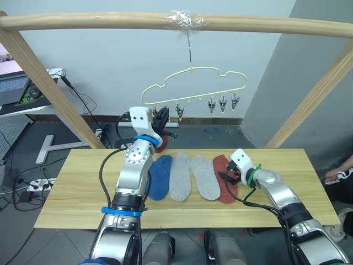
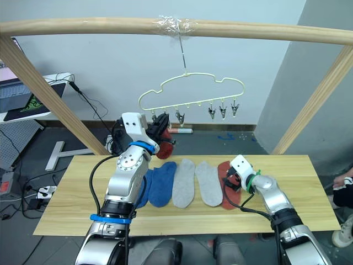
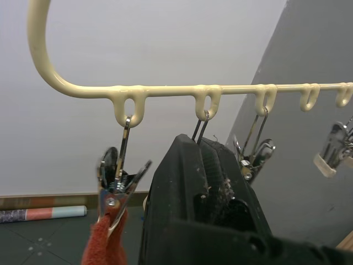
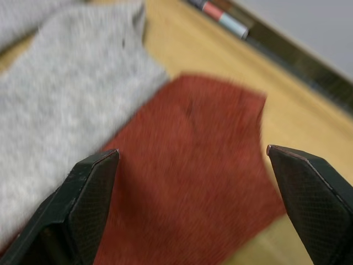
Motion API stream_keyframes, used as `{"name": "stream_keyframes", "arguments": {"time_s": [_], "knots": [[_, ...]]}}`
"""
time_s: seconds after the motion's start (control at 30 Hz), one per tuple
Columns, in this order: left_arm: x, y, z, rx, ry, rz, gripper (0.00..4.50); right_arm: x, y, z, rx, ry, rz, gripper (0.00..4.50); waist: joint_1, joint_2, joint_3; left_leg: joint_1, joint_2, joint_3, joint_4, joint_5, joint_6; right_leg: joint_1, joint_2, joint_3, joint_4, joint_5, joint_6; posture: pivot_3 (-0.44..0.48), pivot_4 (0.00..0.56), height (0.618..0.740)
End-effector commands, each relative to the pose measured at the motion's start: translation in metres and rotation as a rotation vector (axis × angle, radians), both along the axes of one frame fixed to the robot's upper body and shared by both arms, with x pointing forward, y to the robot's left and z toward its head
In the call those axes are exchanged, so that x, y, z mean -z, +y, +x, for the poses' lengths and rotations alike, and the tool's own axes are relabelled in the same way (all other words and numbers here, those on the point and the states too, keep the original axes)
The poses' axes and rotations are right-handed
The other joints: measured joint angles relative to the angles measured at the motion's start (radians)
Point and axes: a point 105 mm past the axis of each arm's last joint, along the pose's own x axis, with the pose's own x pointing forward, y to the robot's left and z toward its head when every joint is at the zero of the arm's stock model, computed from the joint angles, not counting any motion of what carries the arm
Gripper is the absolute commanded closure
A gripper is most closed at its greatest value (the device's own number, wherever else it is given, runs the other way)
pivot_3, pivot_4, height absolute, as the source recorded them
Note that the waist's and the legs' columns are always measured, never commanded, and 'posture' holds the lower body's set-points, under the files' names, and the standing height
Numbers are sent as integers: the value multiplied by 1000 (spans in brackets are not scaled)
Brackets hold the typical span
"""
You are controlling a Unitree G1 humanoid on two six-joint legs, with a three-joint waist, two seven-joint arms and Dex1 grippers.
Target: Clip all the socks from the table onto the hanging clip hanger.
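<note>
The other rust red sock is lying flat with soft creases [image 4: 190, 113], so it will bunch up at the grip and hang down below it when I lift.
The pale yellow-green clip hanger [image 1: 193, 83] hangs from a wooden pole. My left gripper [image 1: 162, 117] is raised to its left group of clips and is shut on the second clip [image 3: 201, 126]. A rust red sock [image 3: 103, 245] hangs from the first clip [image 3: 117, 182]. On the table [image 1: 83, 190] lie a blue sock [image 1: 160, 176], two light grey socks [image 1: 180, 175] [image 1: 205, 176] and a second rust red sock [image 1: 223, 165]. A second blue sock [image 2: 141, 190] shows partly behind my left arm. My right gripper [image 4: 193, 152] is open, low over the red sock [image 4: 193, 182] on the table.
The thick wooden pole frame [image 1: 110, 21] spans the top, with slanted legs at both sides. The right group of three clips [image 1: 222, 104] hangs free. A desk with a laptop [image 1: 12, 88] and floor cables stand at the left. A person's hand and foot [image 1: 337, 176] show at the right edge.
</note>
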Motion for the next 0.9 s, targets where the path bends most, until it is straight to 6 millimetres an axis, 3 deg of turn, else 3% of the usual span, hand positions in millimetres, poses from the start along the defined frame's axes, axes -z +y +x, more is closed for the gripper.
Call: {"name": "stream_keyframes", "arguments": {"time_s": [0.03,0.17,0.27,0.63,0.9], "knots": [[-9,1,-4,-3,-34,2,4479,-3,1,3,-10,-13,7,0,-1,0,0,0,0,0,0,0,0,0,0,0,0,0,0,9,196,740],[-10,1,-4,-4,-35,3,4479,10,-1,-1,-3,38,-1,0,-2,0,0,0,0,0,0,0,0,0,0,0,0,0,0,15,198,740],[-11,2,-5,-9,-37,4,4500,16,1,-6,-23,84,0,587,-2,0,0,0,0,0,0,0,1,0,0,0,0,1,0,23,199,740],[-11,1,-6,-3,-36,6,4500,18,-11,-14,-39,85,-16,4479,0,0,0,1,0,0,0,0,3,1,0,0,0,1,0,23,199,740],[-10,4,-5,0,-18,-53,4500,-23,-15,-5,-109,-161,-33,4479,-1,0,0,1,0,1,0,0,2,1,0,0,0,1,0,8,200,740]]}}
